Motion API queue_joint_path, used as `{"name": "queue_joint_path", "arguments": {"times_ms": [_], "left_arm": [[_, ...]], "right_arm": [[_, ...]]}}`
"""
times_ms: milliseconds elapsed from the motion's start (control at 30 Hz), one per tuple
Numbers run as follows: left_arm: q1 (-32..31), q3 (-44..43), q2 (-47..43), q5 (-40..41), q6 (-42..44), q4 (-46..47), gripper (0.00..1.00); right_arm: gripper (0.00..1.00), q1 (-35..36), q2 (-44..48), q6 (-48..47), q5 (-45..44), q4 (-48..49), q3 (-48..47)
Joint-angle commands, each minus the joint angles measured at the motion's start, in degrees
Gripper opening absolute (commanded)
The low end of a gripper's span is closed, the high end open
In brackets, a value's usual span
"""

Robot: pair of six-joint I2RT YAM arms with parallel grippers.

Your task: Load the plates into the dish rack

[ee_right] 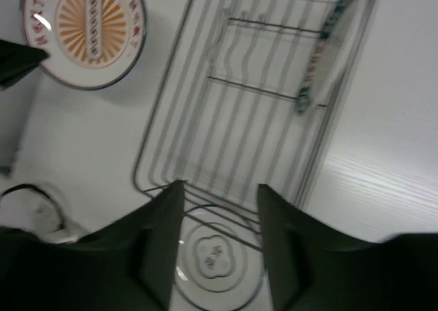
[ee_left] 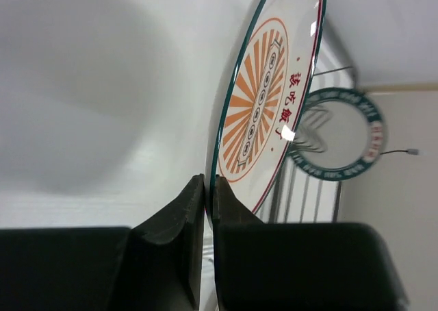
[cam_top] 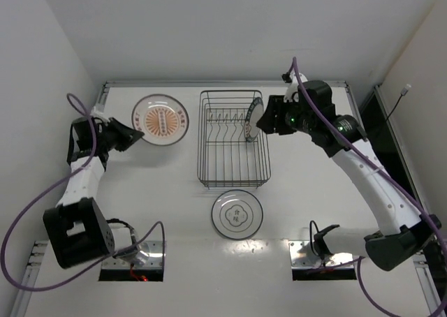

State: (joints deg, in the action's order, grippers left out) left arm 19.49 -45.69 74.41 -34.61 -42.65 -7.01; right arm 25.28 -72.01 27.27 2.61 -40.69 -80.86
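The slot (cam_top: 240,126) beside the blue-green-rimmed plate lies near my right gripper, so my left gripper should offer the sunburst plate's free rim (cam_top: 187,119) to my right gripper first.
The plate with the orange sunburst centre (cam_top: 160,119) is at the back left of the table. My left gripper (cam_top: 133,137) is shut on its rim (ee_left: 209,188), one finger on each face. The dark wire dish rack (cam_top: 234,170) stands in the middle. The plate with the blue-green rim (cam_top: 253,120) stands on edge among its prongs at the far right, also in the right wrist view (ee_right: 328,51). The plate with thin rings (cam_top: 237,214) lies flat in front of the rack. My right gripper (cam_top: 269,118) is open and empty, above the rack's right side (ee_right: 220,194).
The table's back edge has a metal rail (cam_top: 223,84). White walls rise on the left, back and right. Purple cables hang from both arms. Two mounting plates (cam_top: 133,261) sit at the near edge by the arm bases.
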Motion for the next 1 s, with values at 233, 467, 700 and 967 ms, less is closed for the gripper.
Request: {"name": "queue_joint_path", "arguments": {"times_ms": [233, 467, 700, 967], "left_arm": [[-8.22, 1.30, -15.43, -11.53, -15.07, 14.19, 0.00], [-18.51, 1.83, -18.60, -9.60, -18.78, 15.79, 0.00], [-27.04, 4.30, -18.07, -8.19, -24.05, 22.38, 0.00], [-29.50, -3.41, -14.13, -4.69, -7.50, 2.07, 0.54]], "right_arm": [[1.00, -3.74, -4.72, 15.95, 37.46, 35.54, 13.43], [0.99, -3.74, -8.31, 20.54, 37.91, 45.59, 15.82], [0.30, -3.74, -13.16, 21.07, 37.91, 46.40, 14.68], [0.00, -5.50, -9.38, 14.84, 24.48, 32.09, 9.77]]}}
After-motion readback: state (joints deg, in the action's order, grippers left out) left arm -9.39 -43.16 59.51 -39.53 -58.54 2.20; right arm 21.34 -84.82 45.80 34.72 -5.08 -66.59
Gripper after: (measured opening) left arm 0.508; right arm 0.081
